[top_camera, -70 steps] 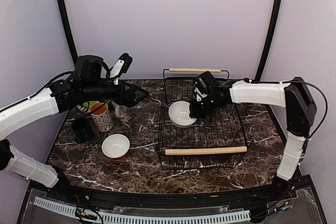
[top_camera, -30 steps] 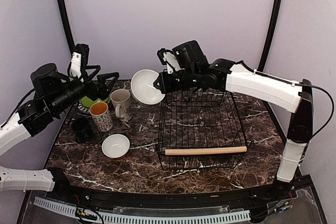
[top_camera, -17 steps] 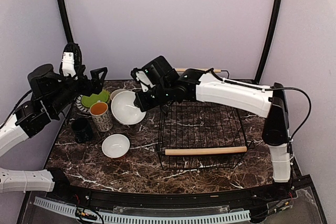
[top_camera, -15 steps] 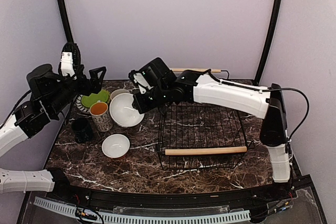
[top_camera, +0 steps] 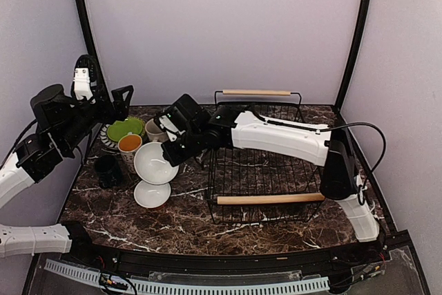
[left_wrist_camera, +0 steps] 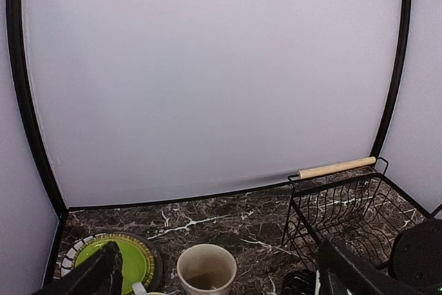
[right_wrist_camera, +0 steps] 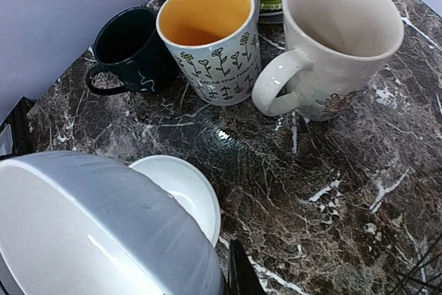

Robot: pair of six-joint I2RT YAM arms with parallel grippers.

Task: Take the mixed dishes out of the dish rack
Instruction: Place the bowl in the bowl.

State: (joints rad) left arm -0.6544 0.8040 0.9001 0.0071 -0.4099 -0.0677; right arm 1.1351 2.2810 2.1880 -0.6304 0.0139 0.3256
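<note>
My right gripper should keep lowering the held white bowl (top_camera: 153, 164), which faces hollow up above the empty smaller white bowl (top_camera: 152, 196), until one bowl sits inside the other. Then it should let go.
My right gripper (top_camera: 173, 155) is shut on the rim of a white bowl (top_camera: 152, 162) and holds it tilted just above a smaller white bowl (top_camera: 152, 195) on the table. In the right wrist view the held bowl (right_wrist_camera: 97, 233) covers part of the smaller bowl (right_wrist_camera: 181, 188). The black wire dish rack (top_camera: 266, 164) holds no dishes. My left gripper (top_camera: 119, 99) is open, empty and raised at the far left. The lime-green plate (top_camera: 125, 129) lies on the patterned plate (top_camera: 103, 142). No orange bowl shows.
The patterned mug with orange inside (top_camera: 130, 145), the cream mug (top_camera: 157, 130) and the dark green cup (top_camera: 107, 168) stand close together left of the rack. The right arm stretches across the rack's left edge. The wooden handle (top_camera: 269, 199) is at the rack's front.
My right arm lifted the white bowl out of the rack, carried it left and lowered it over the smaller bowl. My left arm drew back to the left and rose.
</note>
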